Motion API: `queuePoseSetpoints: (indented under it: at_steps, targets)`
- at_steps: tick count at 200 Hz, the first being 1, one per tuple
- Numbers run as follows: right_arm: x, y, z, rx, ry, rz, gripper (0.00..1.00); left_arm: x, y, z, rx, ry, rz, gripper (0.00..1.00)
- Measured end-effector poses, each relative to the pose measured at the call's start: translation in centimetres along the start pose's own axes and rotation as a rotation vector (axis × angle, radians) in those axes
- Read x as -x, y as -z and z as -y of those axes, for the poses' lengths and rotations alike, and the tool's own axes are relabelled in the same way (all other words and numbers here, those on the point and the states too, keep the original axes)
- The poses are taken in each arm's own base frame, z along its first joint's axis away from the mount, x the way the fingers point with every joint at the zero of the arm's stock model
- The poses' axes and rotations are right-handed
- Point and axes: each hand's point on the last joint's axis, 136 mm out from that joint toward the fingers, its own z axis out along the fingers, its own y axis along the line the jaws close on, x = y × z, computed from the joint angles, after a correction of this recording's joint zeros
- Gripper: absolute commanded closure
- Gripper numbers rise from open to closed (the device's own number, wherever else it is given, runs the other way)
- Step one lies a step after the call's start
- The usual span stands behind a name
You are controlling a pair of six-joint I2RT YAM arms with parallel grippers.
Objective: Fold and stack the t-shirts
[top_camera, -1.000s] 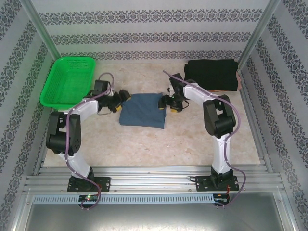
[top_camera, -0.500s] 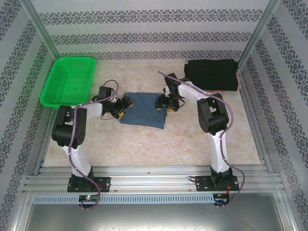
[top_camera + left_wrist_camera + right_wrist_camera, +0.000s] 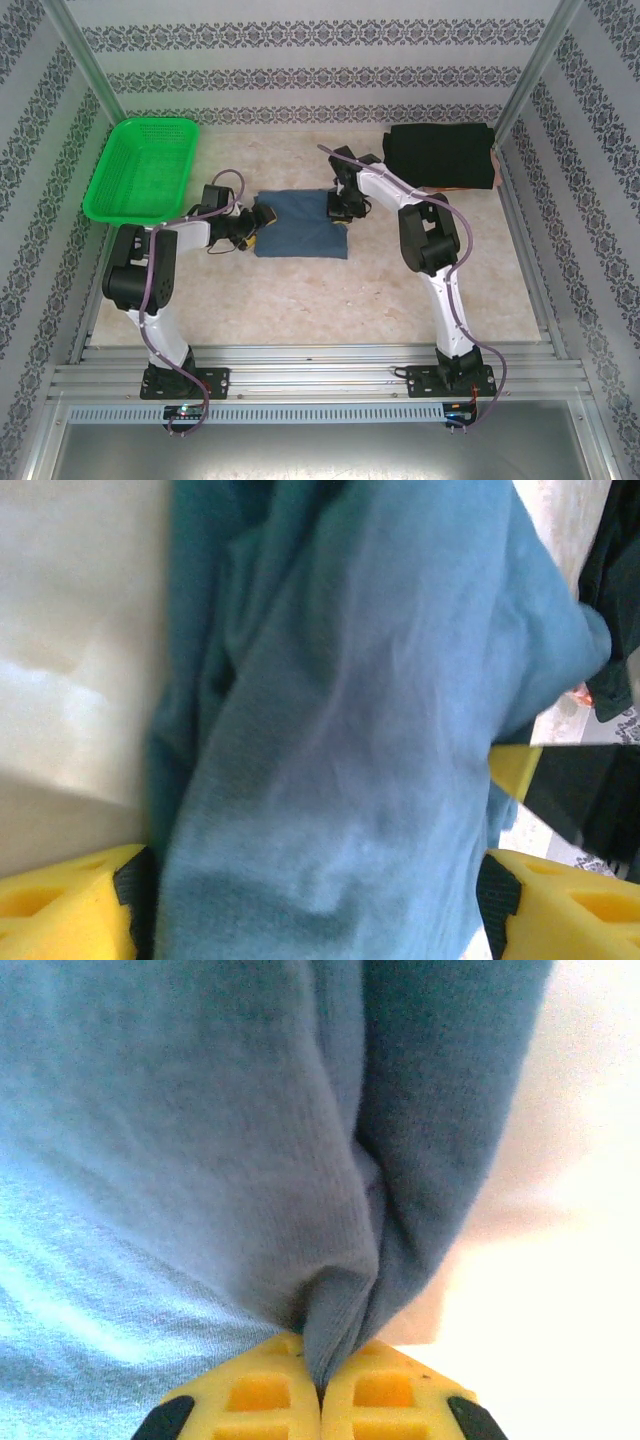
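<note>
I am pinching the folded slate-blue t-shirt's edge (image 3: 345, 232) nearest the black t-shirt (image 3: 442, 155) with my right gripper, so I keep pulling until the slate-blue t-shirt covers the black t-shirt.
The slate-blue t-shirt (image 3: 300, 226) lies folded in a rough rectangle mid-table. My left gripper (image 3: 258, 221) sits at its left edge. In the left wrist view the left gripper (image 3: 315, 885) stands open, its yellow fingers (image 3: 70, 905) wide apart with blue cloth (image 3: 350, 730) bunched between them. My right gripper (image 3: 340, 206) is at the middle of the shirt's right edge. The right wrist view shows the right gripper (image 3: 320, 1365) shut, pinching a fold of the blue cloth (image 3: 200, 1140). The black t-shirt (image 3: 440, 155) lies folded at the back right.
A bright green lattice basket (image 3: 140, 170) stands at the back left, beside the left arm. Patterned walls and metal posts close in the table on three sides. Bare tabletop (image 3: 300, 300) stretches between the shirt and the arm bases.
My right gripper has shut on the middle of the blue shirt's right edge. The left gripper has moved in over the left edge. The shirt's outline has become squarer.
</note>
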Motion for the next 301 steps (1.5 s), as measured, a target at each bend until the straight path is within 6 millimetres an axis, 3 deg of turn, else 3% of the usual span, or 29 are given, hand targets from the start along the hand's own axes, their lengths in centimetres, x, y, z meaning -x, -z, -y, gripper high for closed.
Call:
queuePoseSetpoints:
  at_steps: [20,53,95,114,133,153,178,225,301]
  targets:
    - [1.8,1.2,-0.4,-0.034,0.044,0.052,1.0,-0.1,1.1,1.1,-0.013,-0.012,0.006,0.14]
    - [5.5,5.7,0.8,-0.118,0.104,0.184,1.0,-0.2,4.2,3.7,-0.062,-0.06,0.058,0.04]
    - [11.1,13.6,6.7,-0.26,0.105,0.374,1.0,0.5,8.5,7.2,-0.086,-0.143,0.151,0.0]
    - [13.4,17.8,9.3,-0.311,0.09,0.479,1.0,1.6,11.4,10.2,-0.108,-0.222,0.23,0.0]
    - [14.8,20.5,12.2,-0.359,0.065,0.539,1.0,2.3,15.3,13.9,-0.149,-0.316,0.333,0.0]
    - [15.4,21.2,14.6,-0.399,0.057,0.55,1.0,2.1,19.4,17.0,-0.195,-0.405,0.436,0.0]
    - [15.9,20.5,16.6,-0.426,0.062,0.535,1.0,1.3,22.6,18.1,-0.189,-0.465,0.508,0.0]
    - [17.3,19.5,20.3,-0.464,0.068,0.534,1.0,0.4,23.9,16.1,-0.077,-0.486,0.531,0.0]
    - [19.2,22.8,28.2,-0.506,-0.02,0.638,1.0,-0.7,27.5,15.4,0.018,-0.53,0.606,0.0]
